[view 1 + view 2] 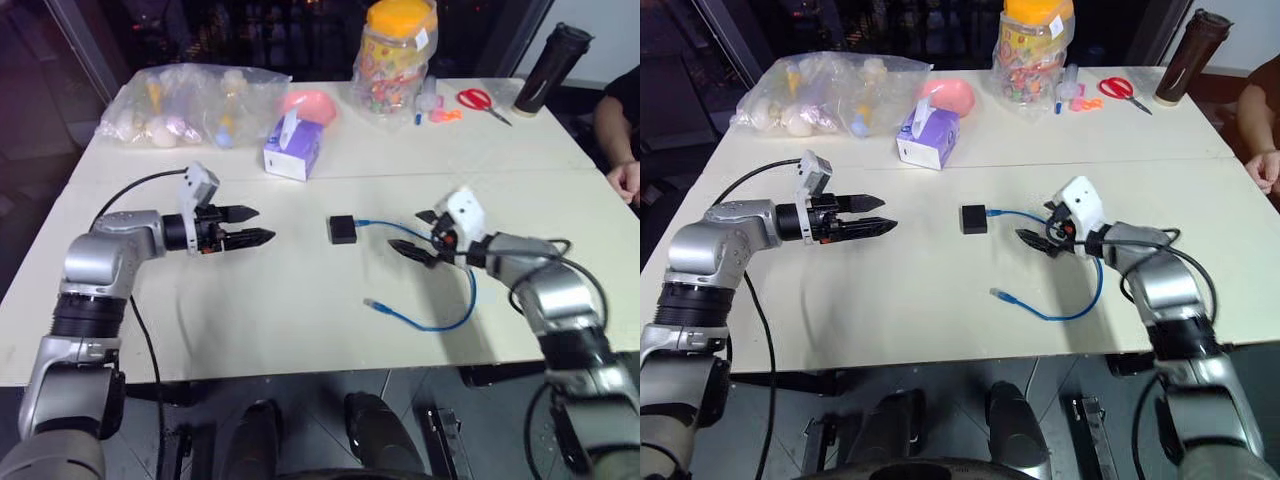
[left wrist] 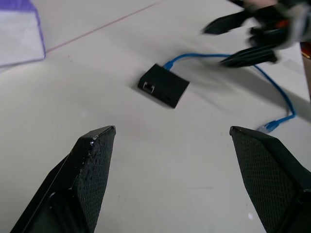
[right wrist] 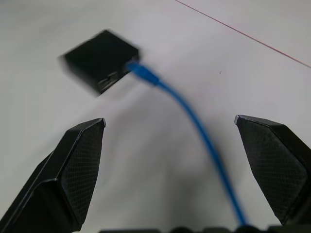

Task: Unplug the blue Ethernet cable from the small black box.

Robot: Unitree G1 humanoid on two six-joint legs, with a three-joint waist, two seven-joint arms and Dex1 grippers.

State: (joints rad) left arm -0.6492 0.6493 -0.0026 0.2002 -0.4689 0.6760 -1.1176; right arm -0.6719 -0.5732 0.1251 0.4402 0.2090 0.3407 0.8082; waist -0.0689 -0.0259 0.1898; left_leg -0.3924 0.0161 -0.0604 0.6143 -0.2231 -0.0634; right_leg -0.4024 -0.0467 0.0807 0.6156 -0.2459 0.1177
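Next, I lift the box (image 1: 342,230) by its plug (image 1: 362,222) with my right gripper so that my left gripper can take hold of the box before the plug is pulled, as the black box is lying flat on the table.
The small black box (image 1: 342,229) lies flat at the table's middle, with the blue Ethernet cable (image 1: 452,315) plugged into its right side. From there the cable loops right and back toward the front, ending in a loose plug (image 1: 375,303). My right gripper (image 1: 418,233) hovers open just right of the box, over the cable, which runs between its fingers (image 3: 80,160) in the right wrist view. My left gripper (image 1: 258,225) is open and empty, pointing at the box from the left, well apart from it. The box (image 2: 163,85) shows beyond its fingers (image 2: 95,160).
A purple tissue box (image 1: 292,148), a plastic bag of items (image 1: 190,105), a pink bowl (image 1: 312,104), a candy jar (image 1: 396,58), red scissors (image 1: 480,100) and a black tumbler (image 1: 552,66) stand at the back. A person's arm (image 1: 620,130) rests at the right edge.
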